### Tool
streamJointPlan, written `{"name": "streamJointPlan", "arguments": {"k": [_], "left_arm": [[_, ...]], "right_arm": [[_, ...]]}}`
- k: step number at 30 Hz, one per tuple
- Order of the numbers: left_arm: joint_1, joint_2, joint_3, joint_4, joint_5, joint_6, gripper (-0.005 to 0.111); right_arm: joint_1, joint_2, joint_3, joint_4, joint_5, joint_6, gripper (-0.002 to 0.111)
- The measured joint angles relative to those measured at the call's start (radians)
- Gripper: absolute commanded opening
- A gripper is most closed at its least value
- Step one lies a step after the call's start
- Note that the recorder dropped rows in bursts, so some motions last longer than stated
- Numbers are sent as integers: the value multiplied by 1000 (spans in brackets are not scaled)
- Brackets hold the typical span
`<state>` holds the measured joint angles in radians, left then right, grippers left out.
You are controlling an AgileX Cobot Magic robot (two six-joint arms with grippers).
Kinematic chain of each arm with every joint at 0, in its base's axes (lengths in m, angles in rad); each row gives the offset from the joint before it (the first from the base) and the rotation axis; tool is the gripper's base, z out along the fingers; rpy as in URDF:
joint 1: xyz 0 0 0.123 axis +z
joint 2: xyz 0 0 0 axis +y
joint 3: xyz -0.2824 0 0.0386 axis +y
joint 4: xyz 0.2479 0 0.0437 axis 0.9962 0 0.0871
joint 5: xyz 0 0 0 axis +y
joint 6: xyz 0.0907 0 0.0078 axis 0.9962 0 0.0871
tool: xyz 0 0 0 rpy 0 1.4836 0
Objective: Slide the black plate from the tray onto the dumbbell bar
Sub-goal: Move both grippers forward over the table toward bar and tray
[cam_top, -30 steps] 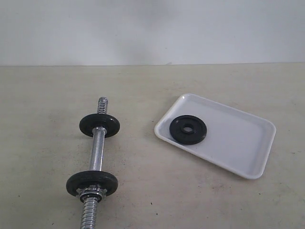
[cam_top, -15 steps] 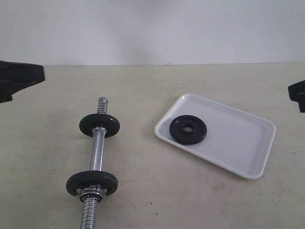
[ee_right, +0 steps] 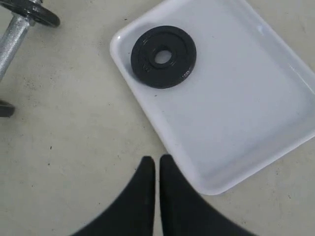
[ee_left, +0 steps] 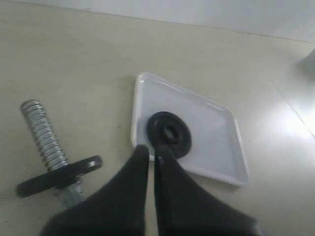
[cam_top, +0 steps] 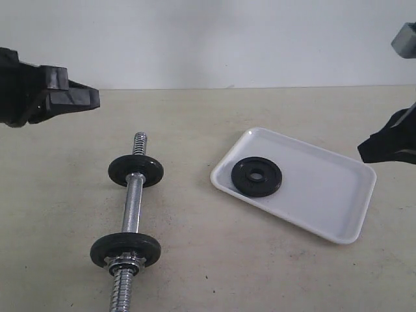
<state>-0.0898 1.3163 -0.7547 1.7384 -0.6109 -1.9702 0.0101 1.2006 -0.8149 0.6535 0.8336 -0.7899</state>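
Observation:
I should take the bar (cam_top: 132, 200) between its discs with my left gripper before my right gripper gets the black plate, because the dumbbell bar's threaded end (cam_top: 140, 143) lies low and unheld.
The black plate (cam_top: 257, 176) (ee_left: 169, 134) (ee_right: 163, 57) lies flat in a corner of the white tray (cam_top: 318, 195) (ee_left: 216, 142) (ee_right: 236, 108). To the tray's left the dumbbell bar (cam_top: 132, 205) (ee_left: 47, 137) (ee_right: 12, 39) rests on the table, with two black discs and a silver nut on it. My left gripper (cam_top: 91, 99) (ee_left: 151, 150) hangs high at the exterior view's left edge, jaws shut and empty. At that view's right edge hangs my right gripper (cam_top: 367, 153) (ee_right: 157, 160), also shut on nothing, above the table beside the tray.
The beige table (cam_top: 195, 260) runs back to a pale wall (cam_top: 208, 39). Nothing else lies on it besides the bar and the tray.
Both arms have come into view from the sides and moved inward, the left one further. The plate, tray and bar have not moved.

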Motion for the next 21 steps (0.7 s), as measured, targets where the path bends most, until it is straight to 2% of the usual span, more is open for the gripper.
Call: {"name": "streamJointPlan", "arguments": {"k": [7, 14, 21], "left_arm": [[0, 107, 0, 2, 135, 99, 4], [0, 114, 0, 7, 393, 137, 4], [0, 114, 2, 7, 557, 193, 4]], "right_arm": [[0, 1, 0, 26, 2, -39, 0], [0, 1, 0, 30, -2, -45, 0], [0, 1, 0, 32, -16, -47, 0]]}}
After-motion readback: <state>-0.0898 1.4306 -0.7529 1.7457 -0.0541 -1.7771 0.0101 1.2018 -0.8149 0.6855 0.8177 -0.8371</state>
